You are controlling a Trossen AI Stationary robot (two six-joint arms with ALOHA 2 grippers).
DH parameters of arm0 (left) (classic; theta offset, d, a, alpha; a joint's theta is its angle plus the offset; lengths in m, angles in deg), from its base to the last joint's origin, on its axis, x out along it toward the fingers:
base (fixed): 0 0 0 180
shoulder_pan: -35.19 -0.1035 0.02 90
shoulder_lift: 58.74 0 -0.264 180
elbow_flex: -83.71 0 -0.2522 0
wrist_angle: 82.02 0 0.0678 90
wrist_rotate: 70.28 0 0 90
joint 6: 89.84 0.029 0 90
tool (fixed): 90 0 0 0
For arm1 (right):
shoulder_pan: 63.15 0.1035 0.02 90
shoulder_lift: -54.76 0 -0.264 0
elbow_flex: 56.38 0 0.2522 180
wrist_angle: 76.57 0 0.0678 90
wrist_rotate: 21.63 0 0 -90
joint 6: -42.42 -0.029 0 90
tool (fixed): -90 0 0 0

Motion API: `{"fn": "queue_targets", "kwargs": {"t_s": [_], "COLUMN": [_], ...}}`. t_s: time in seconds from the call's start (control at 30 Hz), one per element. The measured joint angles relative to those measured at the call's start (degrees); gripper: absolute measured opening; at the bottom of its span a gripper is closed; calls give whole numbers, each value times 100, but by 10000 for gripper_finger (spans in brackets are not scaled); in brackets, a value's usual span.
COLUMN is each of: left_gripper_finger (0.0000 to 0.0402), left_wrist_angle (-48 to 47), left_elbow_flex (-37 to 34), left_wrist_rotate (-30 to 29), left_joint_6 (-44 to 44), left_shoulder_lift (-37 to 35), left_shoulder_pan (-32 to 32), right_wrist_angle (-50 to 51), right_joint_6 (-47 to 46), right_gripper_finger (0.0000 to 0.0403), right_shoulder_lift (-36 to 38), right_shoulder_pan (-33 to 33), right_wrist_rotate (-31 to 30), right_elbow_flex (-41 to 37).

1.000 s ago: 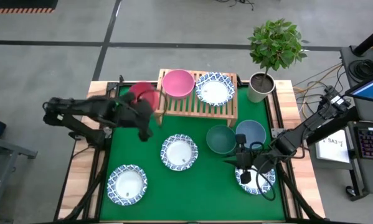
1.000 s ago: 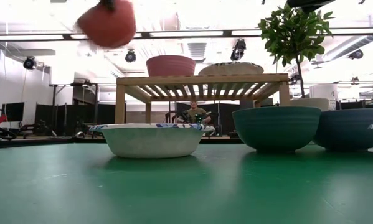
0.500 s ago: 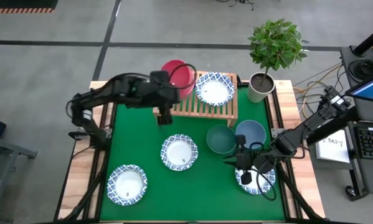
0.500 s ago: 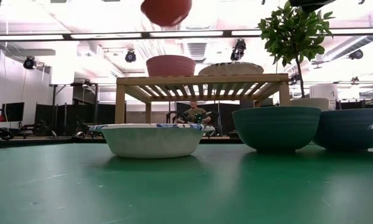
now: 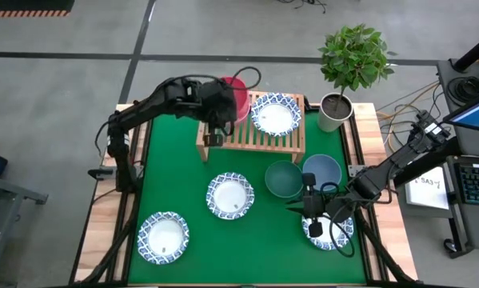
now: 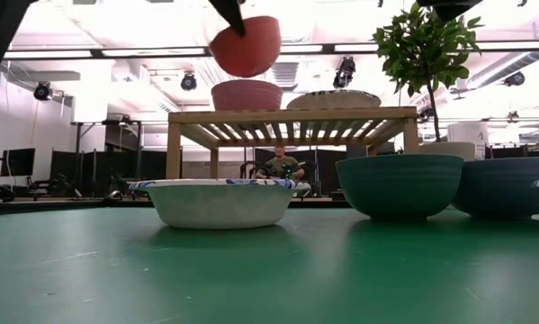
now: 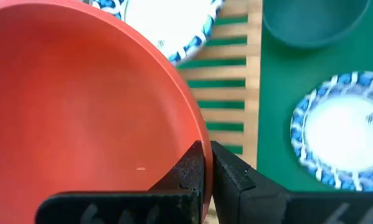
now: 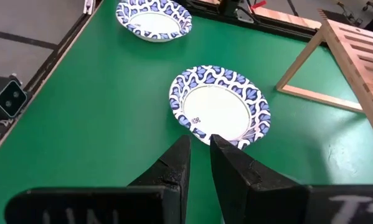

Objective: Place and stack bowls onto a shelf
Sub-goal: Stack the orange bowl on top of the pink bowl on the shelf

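My left gripper keeps lowering the red bowl until it sits inside, then lets go, because the red bowl's base [image 6: 245, 71] is hanging just above the open pink bowl [image 6: 247, 95].
My left gripper [image 5: 221, 112] is shut on the red bowl [image 5: 237, 96] and holds it tilted in the air over the left end of the light-wood shelf [image 5: 255, 138]. In the low view the red bowl [image 6: 247, 45] hangs just above the pink bowl [image 6: 247, 94], which stands on the shelf top [image 6: 291, 114]. A white patterned bowl [image 5: 275, 114] sits beside it on the slats. My right gripper [image 5: 315, 210] waits low over the table's right side with a narrow gap between its fingers, next to another white bowl [image 5: 332, 230]. My left gripper [image 7: 208, 165] pinches the red bowl's rim [image 7: 198, 138], one finger [image 7: 189, 171] inside the bowl and the other [image 7: 233, 177] outside. The fingers reach it from the table's left side, slanting down. The bowl is lifted clear and tilted above the pink bowl.
The teal bowl [image 5: 285, 178] and the blue bowl [image 5: 322, 170] stand side by side in front of the shelf's right end. Three white patterned bowls [image 5: 229, 195] [image 5: 163, 237] rest on the green mat. A potted plant [image 5: 336, 110] stands at the far right corner.
My left gripper has carried the red bowl from the table's far left toward the right, up over the shelf, and then down toward the pink bowl. The bowl has stayed in the hold throughout. My right arm has kept still.
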Motion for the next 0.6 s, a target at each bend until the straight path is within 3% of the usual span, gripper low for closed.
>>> {"fn": "queue_targets", "kwargs": {"t_s": [0.1, 0.6], "left_gripper_finger": [0, 0], "left_wrist_angle": [194, 78], "left_elbow_flex": [0, -7], "left_wrist_rotate": [252, 221], "left_joint_6": [4, -40], "left_shoulder_lift": [117, 447], "left_shoulder_pan": [-137, -439], "right_wrist_angle": [-35, -61], "right_joint_6": [-5, -88], "right_gripper_finger": [52, 52], "right_shoulder_lift": [0, 0], "right_shoulder_pan": [1, 1], "right_wrist_rotate": [0, -2], "right_elbow_flex": [0, 0]}}
